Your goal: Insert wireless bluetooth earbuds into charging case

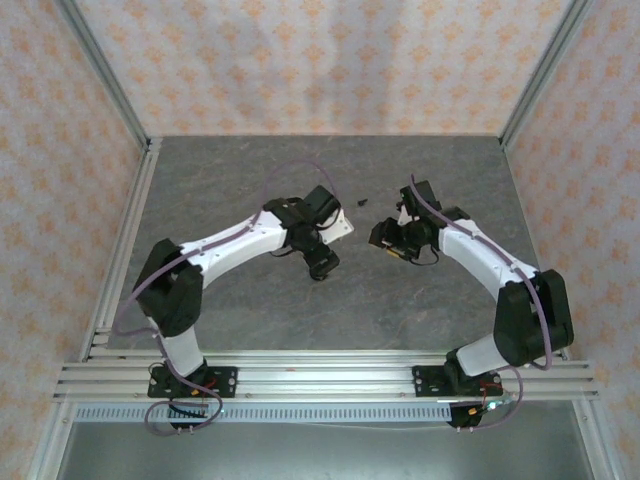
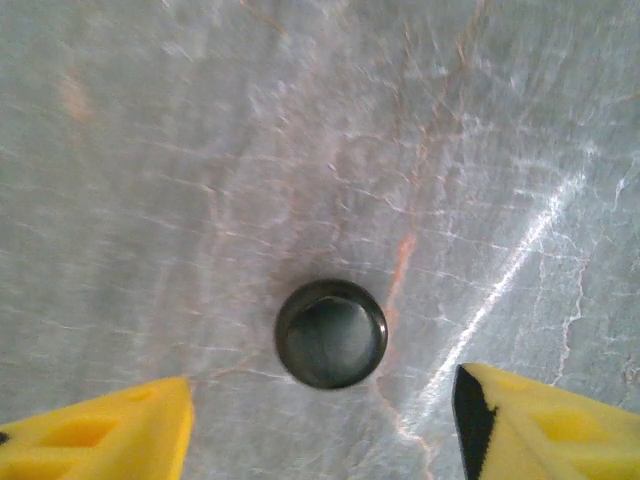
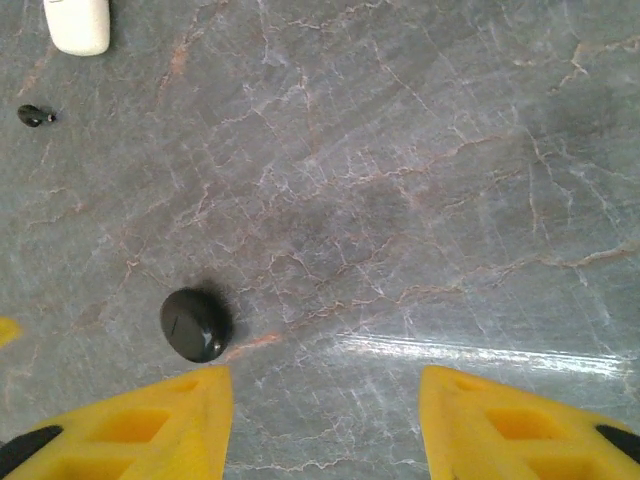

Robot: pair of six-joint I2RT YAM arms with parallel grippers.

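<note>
The round black piece (image 2: 331, 335) is under my left gripper, which blocks my right gripper and so should move away before my right gripper lifts the piece (image 3: 196, 325).
A small, round, glossy black piece (image 2: 331, 333), about the size of the white charging case, lies on the grey stone table. It sits just ahead of my left gripper (image 2: 322, 400), whose yellow fingers stand wide open and clear of it. In the right wrist view the same round black piece lies just beyond the left fingertip (image 3: 190, 410) of my right gripper (image 3: 325, 385), which is open and holds nothing. Farther off lie a tiny black earbud (image 3: 35, 116) and the white charging case (image 3: 77, 25). From above, the two grippers (image 1: 322, 266) (image 1: 383, 240) face each other mid-table.
A black speck, the tiny earbud (image 1: 360, 203), lies between the two wrists, with a white shape (image 1: 342, 228) beside the left wrist. Aluminium rails (image 1: 130, 230) run along the table's sides, and patterned walls close it in.
</note>
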